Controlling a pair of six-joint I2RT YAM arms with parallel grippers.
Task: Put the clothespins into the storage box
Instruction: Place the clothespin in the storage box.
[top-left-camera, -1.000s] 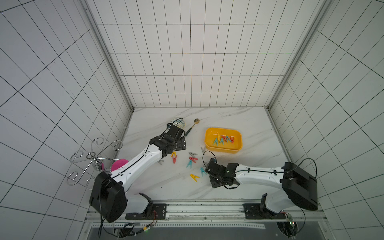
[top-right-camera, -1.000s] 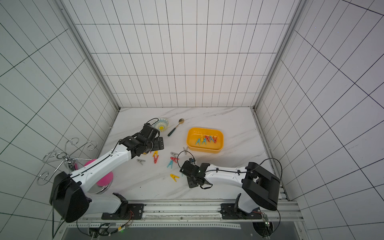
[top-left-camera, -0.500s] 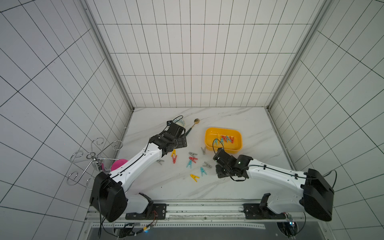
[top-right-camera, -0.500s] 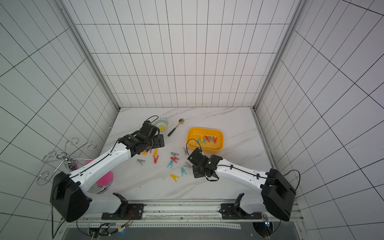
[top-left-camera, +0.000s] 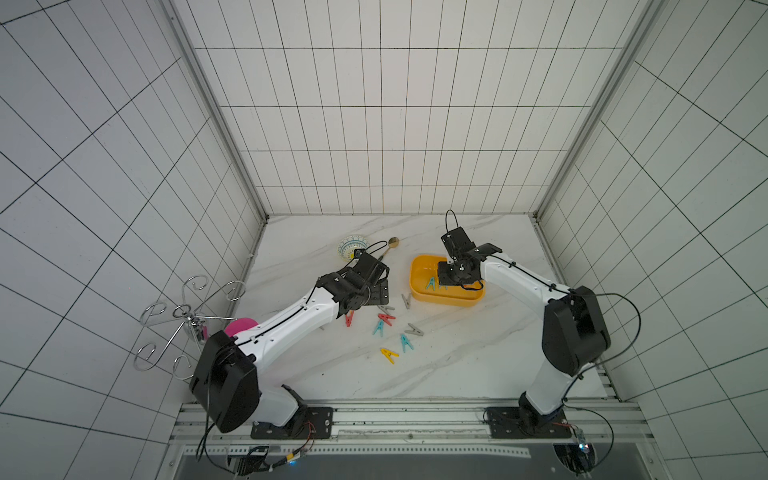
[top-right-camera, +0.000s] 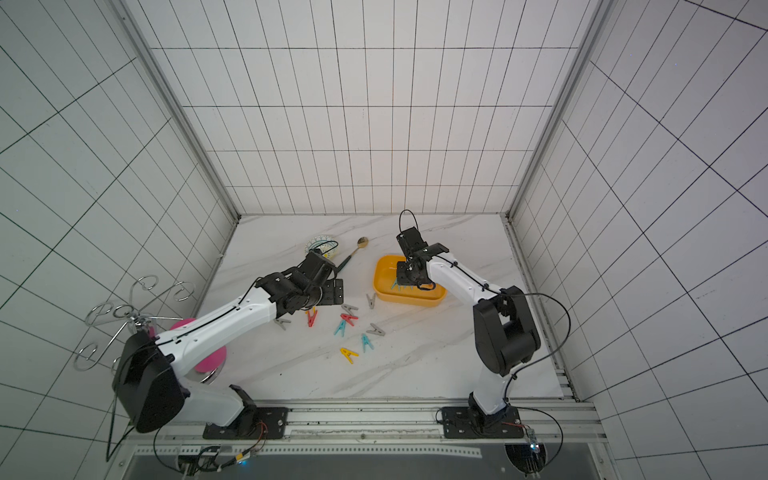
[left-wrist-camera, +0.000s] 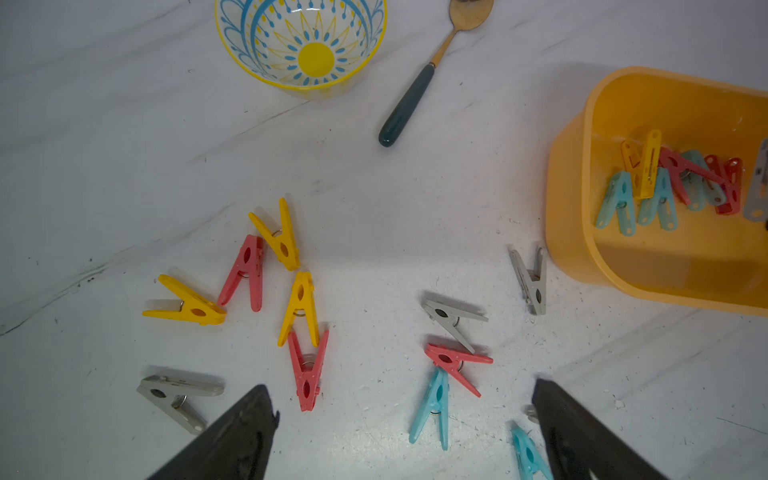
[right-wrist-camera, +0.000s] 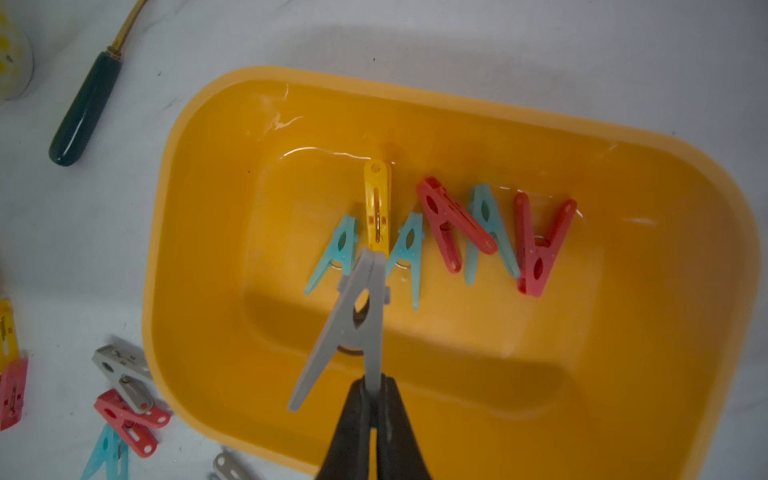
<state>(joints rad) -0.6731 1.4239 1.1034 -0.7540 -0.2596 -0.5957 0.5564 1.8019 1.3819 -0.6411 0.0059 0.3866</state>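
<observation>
The grey clothespin (right-wrist-camera: 357, 313) is inside the storage box's rim, so my right gripper keeps going down toward the free corner (right-wrist-camera: 310, 182) next to the yellow clothespin and lets go near the storage box's bottom.
The yellow storage box (right-wrist-camera: 232, 124) sits right of centre on the marble table, seen in both top views (top-left-camera: 419, 266) (top-right-camera: 382, 270). Several clothespins lie inside it, among them a teal one (right-wrist-camera: 336, 253) and a red one (right-wrist-camera: 536, 249). My right gripper (right-wrist-camera: 374, 380) hangs over the box, shut on one leg of a grey clothespin (right-wrist-camera: 353, 316). My left gripper (left-wrist-camera: 401, 386) stands open above the loose clothespins on the table, with nothing between its fingers. Near it lie a red clothespin (left-wrist-camera: 307, 374), a teal one (left-wrist-camera: 432, 407) and a yellow one (left-wrist-camera: 299, 307).
A patterned bowl (left-wrist-camera: 301, 41) and a green-handled gold spoon (left-wrist-camera: 415, 95) lie behind the loose pegs. A grey peg (left-wrist-camera: 530, 278) rests just outside the box wall. A wire rack (top-left-camera: 183, 311) and a pink object (top-left-camera: 241, 324) stand at the left edge.
My right arm has swung from the loose pegs near the table's front up to over the box, carrying the grey clothespin. The left arm has moved a little to the right.
</observation>
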